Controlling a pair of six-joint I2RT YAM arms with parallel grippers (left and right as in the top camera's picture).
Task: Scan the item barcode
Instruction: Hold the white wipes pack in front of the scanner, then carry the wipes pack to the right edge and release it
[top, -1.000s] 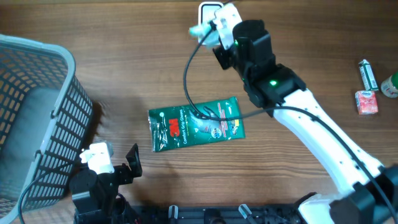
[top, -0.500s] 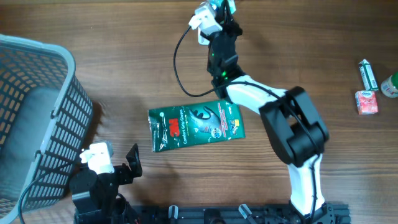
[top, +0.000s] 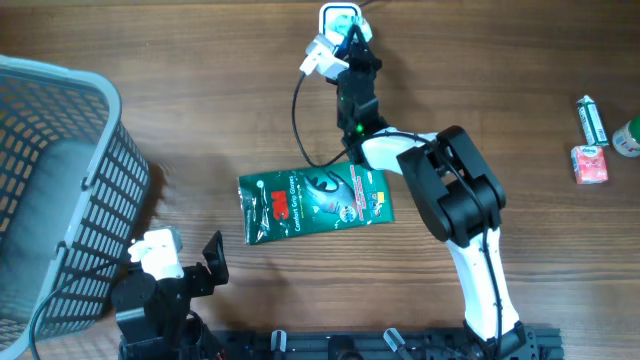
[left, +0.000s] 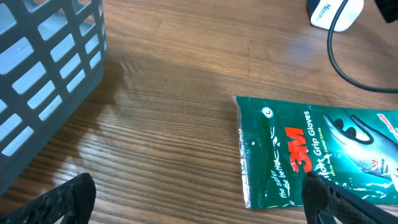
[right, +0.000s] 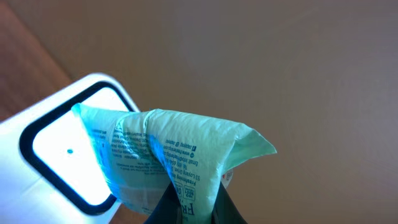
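I can see the pale green packet (right: 146, 149) lit at the scanner's window and open wood (top: 556, 98) beside the battery pack, so my right gripper should next move over there and let go of the packet.
My right gripper (right: 189, 208) is shut on a thin pale green packet (right: 174, 149) with small print, pinched at its lower edge. The packet hangs right in front of the lit window of the white barcode scanner (right: 62, 149). In the overhead view the right gripper (top: 350, 45) sits just below the scanner (top: 338, 18) at the far edge of the table. My left gripper (left: 199, 205) stands open low over the wood, with nothing between its fingers. A dark green 3M gloves pack (top: 315, 200) lies flat mid-table, and its left end (left: 298, 155) is close to my left gripper's right finger.
A grey plastic basket (top: 60, 180) stands at the left, its wall (left: 43, 68) near my left gripper. My right arm's black cable (top: 298, 110) loops down to the top edge of the gloves pack. A pink packet (top: 590, 165), a battery pack (top: 593, 120) and a green object (top: 628, 138) lie far right.
The right arm has folded its elbow in towards the table's middle, and its wrist has turned while holding the packet by the scanner. The left arm and the gloves pack have not moved.
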